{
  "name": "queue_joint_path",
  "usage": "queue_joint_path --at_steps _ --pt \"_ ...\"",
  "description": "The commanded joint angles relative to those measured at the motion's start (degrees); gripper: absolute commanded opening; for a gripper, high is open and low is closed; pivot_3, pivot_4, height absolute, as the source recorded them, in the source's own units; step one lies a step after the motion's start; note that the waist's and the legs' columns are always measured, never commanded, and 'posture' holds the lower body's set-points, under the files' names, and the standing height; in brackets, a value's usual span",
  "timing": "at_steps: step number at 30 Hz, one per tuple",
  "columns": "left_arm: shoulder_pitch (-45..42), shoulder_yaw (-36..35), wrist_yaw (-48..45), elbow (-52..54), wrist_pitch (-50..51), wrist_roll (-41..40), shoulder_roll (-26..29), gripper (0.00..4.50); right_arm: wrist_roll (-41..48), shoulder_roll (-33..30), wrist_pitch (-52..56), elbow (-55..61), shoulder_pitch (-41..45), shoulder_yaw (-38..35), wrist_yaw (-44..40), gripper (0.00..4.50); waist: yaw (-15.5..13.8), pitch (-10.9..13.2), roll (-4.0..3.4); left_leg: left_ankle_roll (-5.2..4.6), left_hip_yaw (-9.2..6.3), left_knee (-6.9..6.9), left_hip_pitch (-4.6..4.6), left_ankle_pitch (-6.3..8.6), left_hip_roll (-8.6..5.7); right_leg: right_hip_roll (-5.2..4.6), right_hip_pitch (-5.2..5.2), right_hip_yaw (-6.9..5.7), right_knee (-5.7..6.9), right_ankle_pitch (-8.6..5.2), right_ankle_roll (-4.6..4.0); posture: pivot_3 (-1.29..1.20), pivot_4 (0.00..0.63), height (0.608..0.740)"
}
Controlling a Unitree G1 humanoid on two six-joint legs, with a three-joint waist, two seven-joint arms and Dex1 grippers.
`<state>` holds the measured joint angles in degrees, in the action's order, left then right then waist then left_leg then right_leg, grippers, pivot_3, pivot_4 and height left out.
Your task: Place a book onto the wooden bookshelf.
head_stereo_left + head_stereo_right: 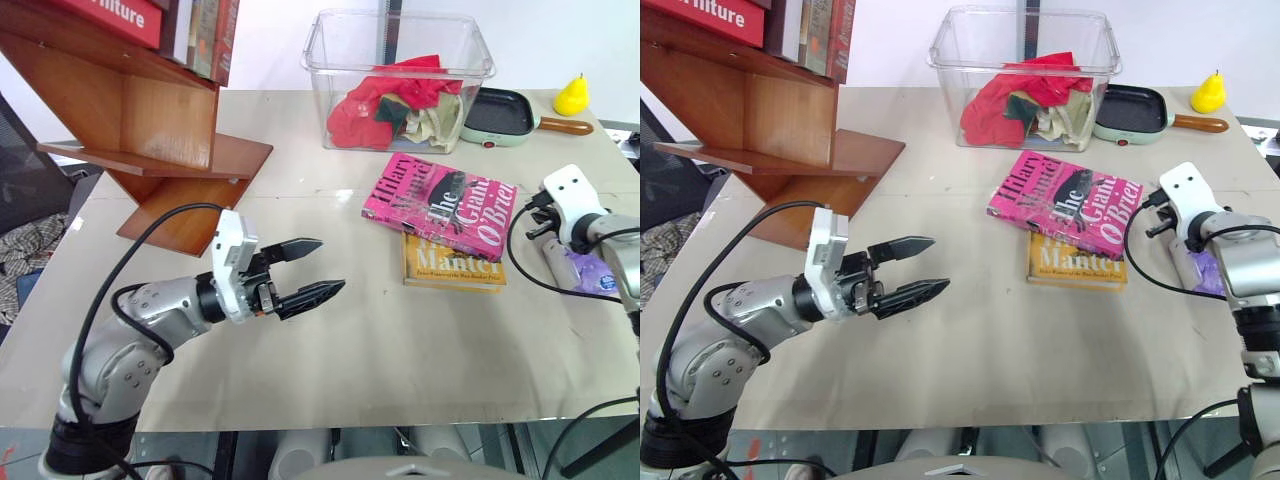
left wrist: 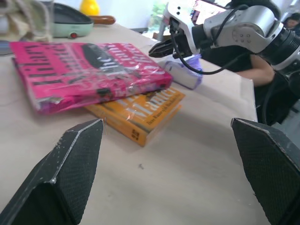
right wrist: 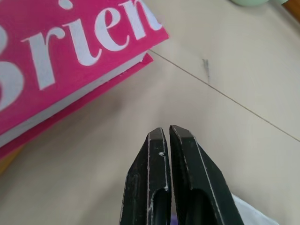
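The pink book (image 1: pixel 440 204) lies crooked on top of the yellow-orange book (image 1: pixel 452 266), so the pink book will come off by itself when I lift it.
The hot-pink book (image 1: pixel 440 205) lies flat on the table, right of centre, resting partly on a yellow-orange book (image 1: pixel 455 267). The wooden bookshelf (image 1: pixel 150 130) stands at the far left with its slanted boards. My left gripper (image 1: pixel 332 265) hovers open over the middle of the table, left of the books, pointing towards them with nothing between its fingers. My right gripper (image 3: pixel 164 132) is shut and empty, just off the pink book's (image 3: pixel 70 56) right corner and apart from it.
A clear plastic bin (image 1: pixel 320 60) of cloths stands behind the books. To its right are a mint-green pan (image 1: pixel 497 115) and a yellow pear (image 1: pixel 572 97). Upright books (image 1: pixel 200 30) fill the shelf's top. A purple-and-white pack (image 1: pixel 588 270) lies under my right arm.
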<state>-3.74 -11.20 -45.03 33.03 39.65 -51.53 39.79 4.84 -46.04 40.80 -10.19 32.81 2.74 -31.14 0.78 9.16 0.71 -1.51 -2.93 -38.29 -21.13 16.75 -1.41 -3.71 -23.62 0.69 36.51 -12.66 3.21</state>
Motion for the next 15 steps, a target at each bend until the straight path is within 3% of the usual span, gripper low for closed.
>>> queue_joint_path --at_steps 1,15 --pt "2.3 -2.9 1.1 3.4 -0.4 -1.2 0.7 4.50 -1.6 1.2 -4.1 -1.8 3.7 1.2 -1.7 0.07 0.1 0.0 -0.01 0.00 0.01 0.00 0.02 0.00 0.01 0.01 0.00 0.01 0.00 0.00 0.00 0.00 0.150 0.740" --pt "9.2 -7.3 1.5 5.7 -3.2 -1.0 1.1 4.50 -3.7 8.2 -3.8 2.1 6.8 6.0 -4.6 0.07 -0.1 0.0 -0.03 0.04 -0.05 0.01 0.00 -0.01 0.00 -0.03 -0.02 -0.01 0.00 0.00 -0.01 0.00 0.150 0.740"
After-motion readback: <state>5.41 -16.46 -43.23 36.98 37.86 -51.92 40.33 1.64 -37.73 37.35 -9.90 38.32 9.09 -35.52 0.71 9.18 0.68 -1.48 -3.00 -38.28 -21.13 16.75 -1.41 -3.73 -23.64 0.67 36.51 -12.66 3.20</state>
